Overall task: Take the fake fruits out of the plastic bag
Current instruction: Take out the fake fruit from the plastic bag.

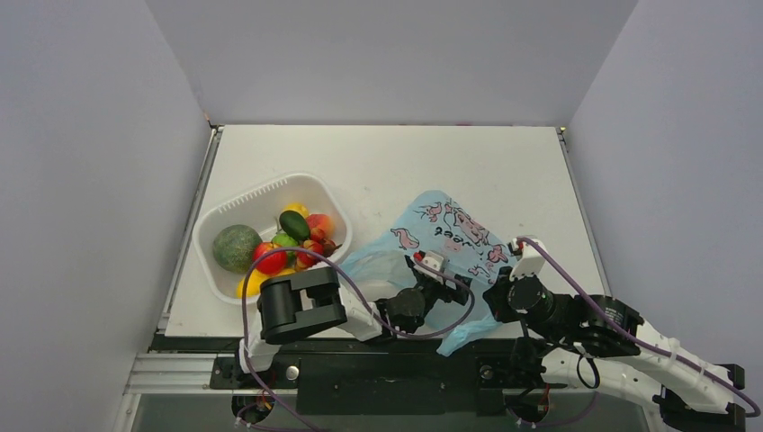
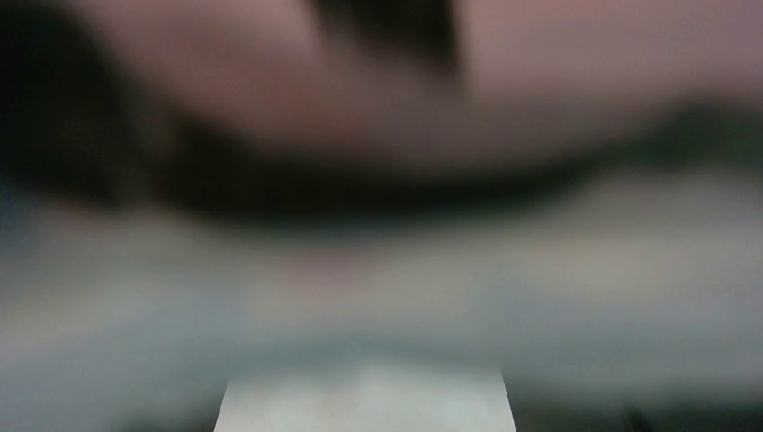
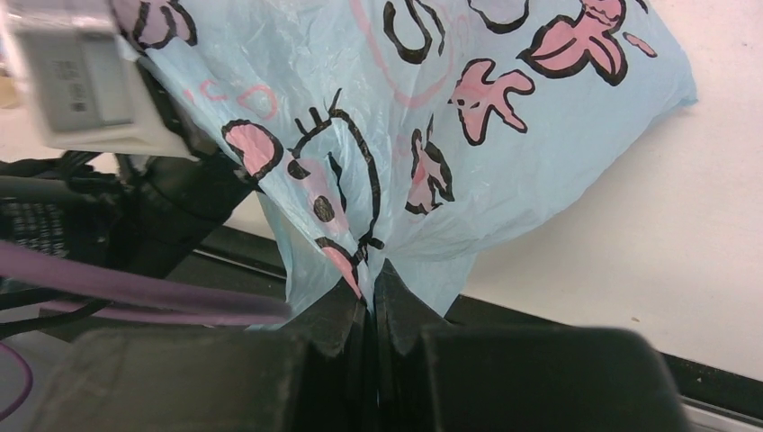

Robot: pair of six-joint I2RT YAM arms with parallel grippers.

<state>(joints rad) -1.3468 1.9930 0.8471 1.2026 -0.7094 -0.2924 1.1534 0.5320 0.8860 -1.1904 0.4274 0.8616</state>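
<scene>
The bag's near edge [image 3: 367, 254] is pinched by my right gripper, and my left gripper is inside. My left gripper should keep reaching into the plastic bag [image 1: 470, 259] until it grips a fruit.
The light-blue plastic bag [image 1: 447, 236] with pink prints lies crumpled right of the table's middle. My right gripper [image 1: 502, 281] is shut on a fold of the bag's film [image 3: 423, 135] at its near edge, and the wrist view shows the jaws [image 3: 371, 281] pinching it. My left gripper [image 1: 438, 275] is pushed into the bag's near-left side, its fingertips hidden. The left wrist view is only blur. A red apple [image 1: 268, 257], a dark green oblong fruit [image 1: 293, 223] and another red piece [image 1: 309, 254] lie in the white tub [image 1: 270, 191]. I see no fruit in the bag.
The white slotted tub at the left also holds a large green melon [image 1: 236, 247], a peach-coloured piece [image 1: 319, 225] and yellow pieces [image 1: 252, 283]. The table's [image 1: 396, 162] near edge runs just behind both wrists. Purple cables loop over the arms.
</scene>
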